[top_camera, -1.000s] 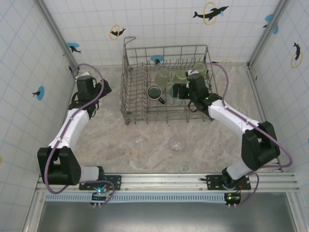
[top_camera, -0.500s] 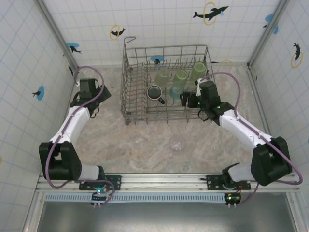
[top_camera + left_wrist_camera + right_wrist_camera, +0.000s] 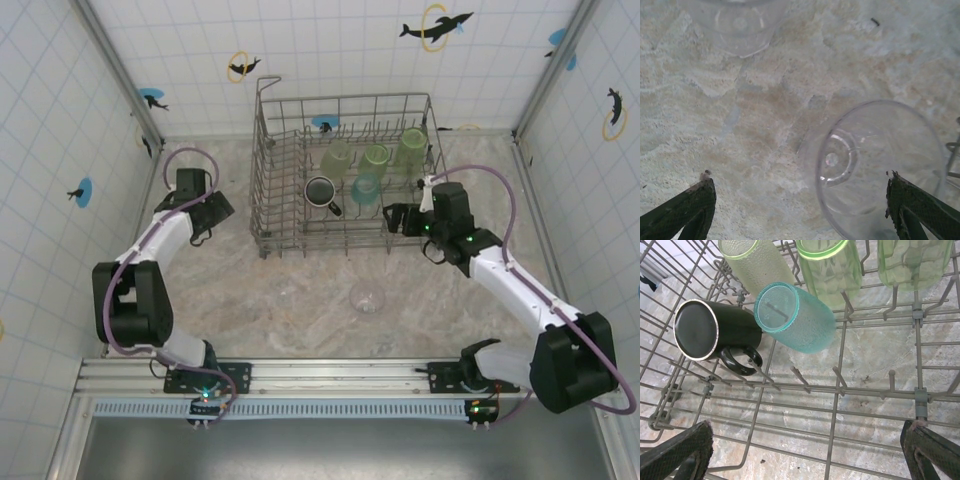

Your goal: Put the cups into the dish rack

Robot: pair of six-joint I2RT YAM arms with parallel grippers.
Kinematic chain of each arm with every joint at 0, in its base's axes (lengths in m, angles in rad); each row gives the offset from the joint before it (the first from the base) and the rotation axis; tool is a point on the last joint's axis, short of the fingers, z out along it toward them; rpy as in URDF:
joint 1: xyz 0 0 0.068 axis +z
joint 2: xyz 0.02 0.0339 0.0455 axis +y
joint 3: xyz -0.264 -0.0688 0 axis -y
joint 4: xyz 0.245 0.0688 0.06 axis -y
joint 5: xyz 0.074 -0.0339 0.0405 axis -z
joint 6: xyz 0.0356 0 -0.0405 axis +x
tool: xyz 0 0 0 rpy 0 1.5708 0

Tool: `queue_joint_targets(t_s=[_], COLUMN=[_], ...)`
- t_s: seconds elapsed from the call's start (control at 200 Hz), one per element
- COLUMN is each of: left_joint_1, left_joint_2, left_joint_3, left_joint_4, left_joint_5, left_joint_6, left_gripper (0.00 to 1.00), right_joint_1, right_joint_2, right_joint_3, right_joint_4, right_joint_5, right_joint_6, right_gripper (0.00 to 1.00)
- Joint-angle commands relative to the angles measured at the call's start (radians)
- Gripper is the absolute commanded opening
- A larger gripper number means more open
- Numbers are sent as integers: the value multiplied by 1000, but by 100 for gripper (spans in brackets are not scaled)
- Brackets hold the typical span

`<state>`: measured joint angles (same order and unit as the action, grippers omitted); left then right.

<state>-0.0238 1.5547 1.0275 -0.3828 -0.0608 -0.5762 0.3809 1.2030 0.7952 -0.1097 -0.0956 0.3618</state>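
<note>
The clear cup's open rim (image 3: 881, 102) is toward my left gripper, so when I turn the cup, its base (image 3: 837, 159) will face outward, free for my right gripper.
The grey wire dish rack (image 3: 272, 215) (image 3: 875, 390) holds a dark mug (image 3: 320, 190) (image 3: 705, 330), a teal cup (image 3: 367, 186) (image 3: 795, 315) and three green cups (image 3: 375, 157) (image 3: 830, 265). My right gripper (image 3: 395, 220) (image 3: 805, 460) hangs open over the rack's near right part, with nothing between its fingers. Two clear cups stand on the table in front of the rack. My left gripper (image 3: 208, 215) (image 3: 800, 210) is open low over the table left of the rack. Another clear cup (image 3: 875, 165) stands there, close to its right finger (image 3: 920, 210). Another clear cup (image 3: 740, 25) stands beyond it.
Tiled walls with fish stickers close the table in on the left, back and right. The rack's tall wire side (image 3: 262, 150) stands just right of my left gripper. Marbled tabletop (image 3: 290, 290) runs between the rack and the arm bases.
My right gripper has pulled back from the teal cup, toward the right and the near side of the rack. My left gripper has come nearer and slightly right.
</note>
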Motion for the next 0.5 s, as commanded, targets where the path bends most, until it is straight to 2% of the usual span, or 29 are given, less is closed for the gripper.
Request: queue_joint_targets(t_s=[0.0, 0.265, 0.425, 0.495], left_joint_1=[7, 8, 8, 10], left_joint_2=[22, 51, 77, 82], left_joint_3=[8, 11, 25, 31], left_joint_4=[-19, 3, 5, 5], left_joint_5=[-2, -5, 7, 9], left_joint_6=[-11, -19, -16, -19], left_gripper=[89, 84, 74, 73], right_joint_1=[-13, -19, -20, -20], right_joint_2=[-21, -14, -18, -17], right_joint_3=[-37, -34, -48, -48], right_joint_4=[-41, -26, -17, -17], right_joint_5=[-21, -36, -30, -29], right_joint_6=[7, 25, 31, 33], right_gripper=[100, 100, 100, 100])
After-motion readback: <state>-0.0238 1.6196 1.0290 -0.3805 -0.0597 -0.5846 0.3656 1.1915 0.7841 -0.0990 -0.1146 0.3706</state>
